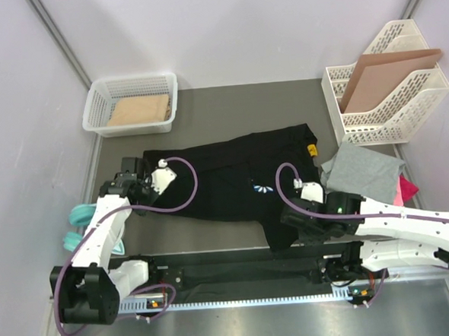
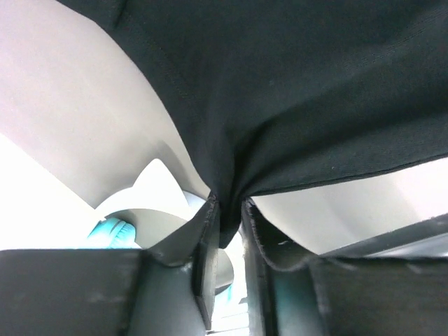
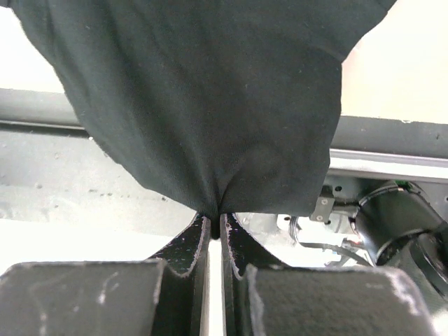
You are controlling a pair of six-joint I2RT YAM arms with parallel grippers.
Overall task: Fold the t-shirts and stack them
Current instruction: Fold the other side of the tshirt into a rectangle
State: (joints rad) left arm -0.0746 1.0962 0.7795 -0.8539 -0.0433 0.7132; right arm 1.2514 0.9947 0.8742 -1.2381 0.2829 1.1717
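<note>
Next, my left gripper puts the black t-shirt's corner down closer to the rail and grips it again, because the t-shirt's near edge slants to the rail at my right gripper.
The black t-shirt [image 1: 225, 172] lies spread across the dark mat, its white-and-blue logo [image 1: 262, 187] facing up. My left gripper [image 1: 140, 184] is at the shirt's left edge. In the left wrist view a fold of black cloth [image 2: 280, 84] is pinched between the fingers of the left gripper [image 2: 227, 204]. My right gripper [image 1: 290, 223] holds the shirt's near right corner, and the right wrist view shows the right gripper [image 3: 215, 215] shut tight on the black cloth [image 3: 203, 98]. A grey t-shirt [image 1: 362, 167] lies crumpled at the right, on top of a pink t-shirt [image 1: 401, 191].
A white basket [image 1: 99, 107] holding a tan folded item stands at the back left. At the back right a white file rack [image 1: 389, 120] holds a brown cardboard sheet [image 1: 382, 71]. A teal object [image 1: 79, 219] lies beside the left arm. A metal rail [image 1: 239, 277] runs along the near edge.
</note>
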